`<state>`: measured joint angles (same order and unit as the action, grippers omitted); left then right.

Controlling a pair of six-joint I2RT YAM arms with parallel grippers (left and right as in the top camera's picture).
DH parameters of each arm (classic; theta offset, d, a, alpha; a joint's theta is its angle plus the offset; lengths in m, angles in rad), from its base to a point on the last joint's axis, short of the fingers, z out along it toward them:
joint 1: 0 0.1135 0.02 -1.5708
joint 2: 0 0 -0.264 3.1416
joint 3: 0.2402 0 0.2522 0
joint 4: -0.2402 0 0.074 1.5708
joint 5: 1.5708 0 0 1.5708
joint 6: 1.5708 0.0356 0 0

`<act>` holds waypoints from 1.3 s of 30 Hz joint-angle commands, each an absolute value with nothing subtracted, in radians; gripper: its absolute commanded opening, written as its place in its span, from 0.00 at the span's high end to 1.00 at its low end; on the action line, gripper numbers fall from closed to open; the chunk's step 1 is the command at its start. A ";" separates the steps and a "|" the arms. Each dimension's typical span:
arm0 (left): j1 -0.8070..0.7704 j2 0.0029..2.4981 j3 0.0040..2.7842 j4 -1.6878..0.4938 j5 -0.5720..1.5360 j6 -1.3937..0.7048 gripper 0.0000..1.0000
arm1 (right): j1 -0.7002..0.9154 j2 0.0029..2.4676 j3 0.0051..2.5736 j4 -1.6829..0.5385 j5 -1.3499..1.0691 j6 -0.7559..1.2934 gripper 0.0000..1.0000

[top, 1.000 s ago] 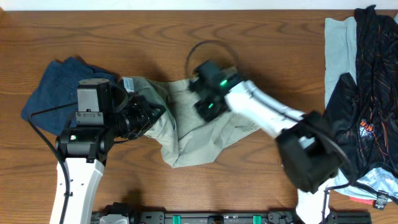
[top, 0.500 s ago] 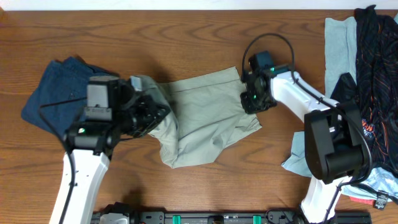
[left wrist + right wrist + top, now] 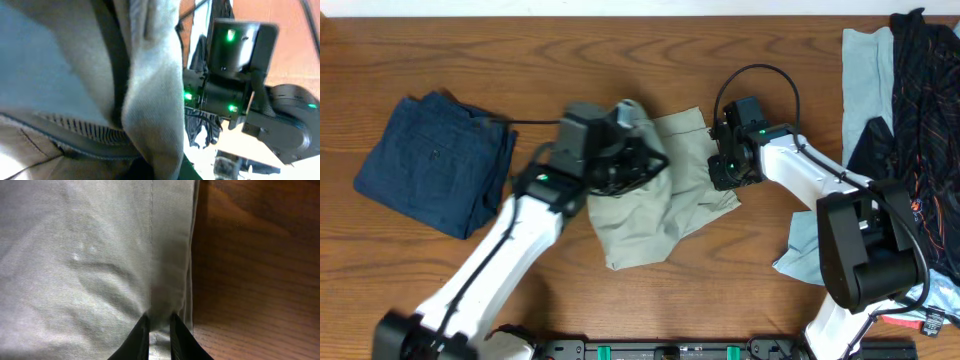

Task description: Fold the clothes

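Note:
I should keep my right gripper closed because it is pinning the khaki hem (image 3: 731, 205). My left gripper should lay its side of the khaki trousers down on the table next, before they go onto the navy-blue trousers (image 3: 438, 165) on its side.
The khaki trousers (image 3: 665, 205) lie wrinkled at the table's middle. My left gripper (image 3: 640, 158) is shut on their left part and holds it lifted over the middle of the cloth; in the left wrist view the khaki cloth (image 3: 150, 90) hangs right before the camera and hides the fingers. My right gripper (image 3: 720, 170) is shut on the trousers' right hem; in the right wrist view the black fingertips (image 3: 142, 330) pinch a fold of khaki cloth (image 3: 90, 255) at its edge. Folded navy-blue trousers (image 3: 435, 165) lie at the left.
A light-blue garment (image 3: 865, 80) and a black-orange garment (image 3: 920, 120) are piled at the right edge of the wooden table (image 3: 520, 60). Bare wood (image 3: 255, 255) lies right of the khaki hem. The right arm's black cable (image 3: 760, 75) loops above it.
My left gripper has carried the khaki trousers' left part rightward, away from the navy trousers and over the cloth's middle. My right gripper has moved rightward and down to the right hem.

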<state>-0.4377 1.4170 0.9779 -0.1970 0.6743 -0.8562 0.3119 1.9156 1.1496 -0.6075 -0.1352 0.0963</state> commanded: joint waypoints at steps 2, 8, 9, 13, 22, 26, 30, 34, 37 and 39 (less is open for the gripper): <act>-0.518 1.523 1.001 -0.061 0.688 -0.971 0.89 | 0.346 1.983 1.082 -0.638 -0.158 0.128 0.78; -0.533 1.586 1.001 0.043 0.688 -0.930 0.51 | 0.313 1.974 1.103 -0.666 -0.118 0.139 0.64; -0.515 1.586 1.001 0.031 0.688 -0.904 0.50 | 0.299 1.967 1.113 -0.687 -0.079 0.158 0.63; -0.416 1.585 1.001 -0.071 0.688 -0.823 0.49 | 0.210 1.905 1.180 -0.785 0.086 0.224 0.62; -0.200 1.588 0.999 -0.339 0.522 -0.698 0.41 | 0.038 1.676 1.352 -0.899 -0.205 0.093 0.55; -0.183 1.600 0.979 -0.359 0.453 -0.665 0.31 | 0.054 1.609 1.352 -0.917 -0.483 -0.020 0.54; -0.184 1.634 0.977 -0.358 0.435 -0.665 0.25 | 0.126 1.614 1.337 -0.939 -0.581 -0.073 0.55; -0.184 1.699 0.977 -0.356 0.432 -0.665 0.21 | 0.204 1.634 1.290 -0.938 -0.540 -0.073 0.54; -0.184 1.766 0.977 -0.355 0.433 -0.665 0.20 | 0.247 1.652 1.225 -0.927 -0.511 -0.072 0.54; -0.184 1.801 0.977 -0.350 0.434 -0.665 0.20 | 0.261 1.665 1.180 -0.915 -0.509 -0.072 0.53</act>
<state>-0.1852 1.7584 0.9836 -0.3527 0.4538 -0.6792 0.2436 1.6398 1.2278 -0.9211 -0.5022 -0.0471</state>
